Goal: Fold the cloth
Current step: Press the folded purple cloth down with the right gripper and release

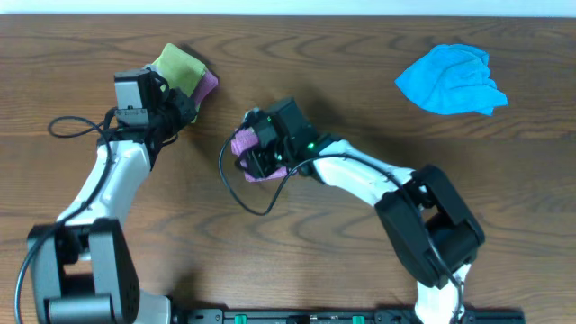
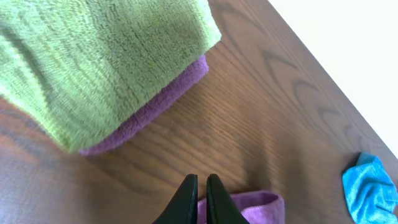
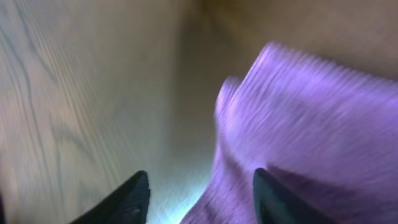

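My right gripper is over the purple cloth in the middle (image 1: 244,144). It should move away before my left gripper takes the purple cloth to the green cloth (image 1: 181,68).
A purple cloth (image 1: 245,155) lies bunched on the wooden table near the middle. My right gripper (image 1: 256,148) is right over it. In the right wrist view its fingers (image 3: 202,186) are open, with one finger over the purple cloth (image 3: 298,124) and the other over bare wood. My left gripper (image 1: 184,108) is at the upper left, just beside a folded green cloth (image 1: 177,67) that lies on a folded purple one (image 1: 207,85). In the left wrist view its fingers (image 2: 202,186) are shut and empty above the wood, apart from the green cloth (image 2: 99,62).
A crumpled blue cloth (image 1: 450,79) lies at the upper right and also shows in the left wrist view (image 2: 370,196). The bunched purple cloth shows at the bottom of the left wrist view (image 2: 258,208). A black cable (image 1: 72,126) loops beside the left arm.
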Available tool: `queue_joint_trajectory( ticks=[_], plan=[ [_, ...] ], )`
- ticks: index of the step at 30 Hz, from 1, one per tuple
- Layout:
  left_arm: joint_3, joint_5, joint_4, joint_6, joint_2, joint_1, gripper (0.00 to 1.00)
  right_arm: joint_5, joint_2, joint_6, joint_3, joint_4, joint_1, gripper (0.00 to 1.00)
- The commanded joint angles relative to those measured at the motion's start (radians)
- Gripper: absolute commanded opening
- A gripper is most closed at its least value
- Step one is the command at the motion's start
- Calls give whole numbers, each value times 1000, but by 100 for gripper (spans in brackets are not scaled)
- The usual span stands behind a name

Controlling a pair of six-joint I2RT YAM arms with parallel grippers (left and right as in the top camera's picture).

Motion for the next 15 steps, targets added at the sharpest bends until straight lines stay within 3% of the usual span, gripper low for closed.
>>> queue_joint_trajectory(
  ticks=[1, 3, 4, 6, 9, 10, 15],
  plan=[
    [37, 7, -35, 29, -75, 9, 13, 13, -55, -2, 71, 8, -38, 65],
    [37, 7, -64, 29, -110, 9, 32, 10, -61, -2, 100, -1, -60, 91],
    [37, 7, -77, 29, -124, 9, 41, 11, -67, -2, 112, -10, -69, 99],
    [37, 7, -108, 29, -154, 9, 58, 11, -86, -2, 133, -25, -94, 99],
    [37, 15, -166, 28, -188, 9, 92, 11, -128, -2, 144, -44, -138, 99],
    [37, 30, -190, 28, -196, 9, 96, 15, -151, -3, 144, -63, -160, 99],
    [37, 126, -326, 6, -203, 9, 95, 19, -275, -103, 144, -286, -273, 99]
  ],
)
